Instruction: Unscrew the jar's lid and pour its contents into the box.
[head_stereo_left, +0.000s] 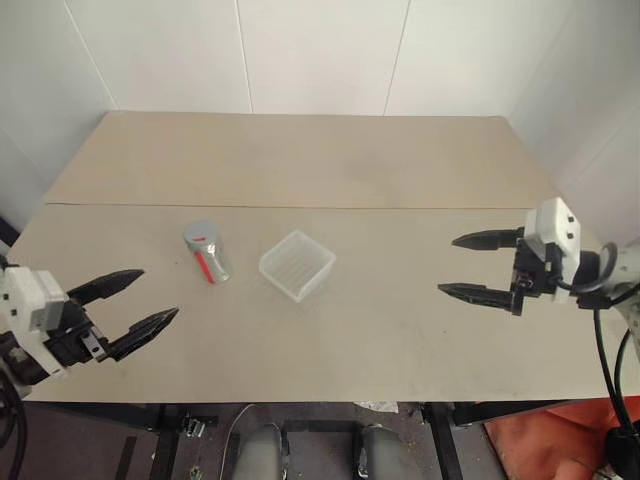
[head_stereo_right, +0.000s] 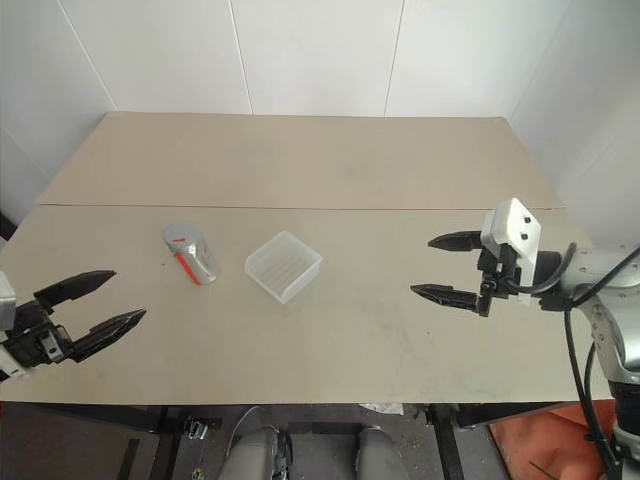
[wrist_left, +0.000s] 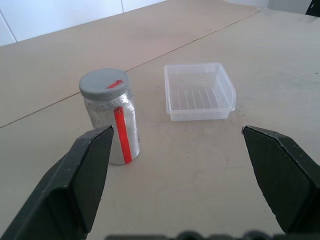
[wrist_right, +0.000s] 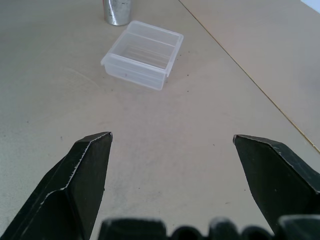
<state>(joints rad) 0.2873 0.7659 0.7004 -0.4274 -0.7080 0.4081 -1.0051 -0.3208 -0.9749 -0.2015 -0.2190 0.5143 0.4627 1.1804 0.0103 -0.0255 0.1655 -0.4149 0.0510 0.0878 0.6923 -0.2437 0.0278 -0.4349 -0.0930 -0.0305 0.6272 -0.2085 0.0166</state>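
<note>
My left gripper is open, and with the jar upright (head_stereo_left: 206, 250) and clear of the box, should continue toward it, then close on its striped body (head_stereo_left: 213, 265) below the lid.
The jar (head_stereo_left: 208, 255) stands upright on the table, left of centre, silvery-clear with a red stripe down its side. Its grey lid (wrist_left: 104, 84) with a small red mark sits screwed on top. The contents are hidden inside. The box (head_stereo_left: 297, 264), a translucent white square tub, rests just right of the jar and looks empty. My left gripper (head_stereo_left: 137, 303) hovers open near the table's front left, pointing toward the jar, a hand's length short of it. My right gripper (head_stereo_left: 472, 265) is open at the right, facing the box from well away.
The wooden table (head_stereo_left: 380, 170) has a seam running across its middle. White walls close in behind and at both sides. An orange cloth (head_stereo_left: 555, 440) lies on the floor at the lower right.
</note>
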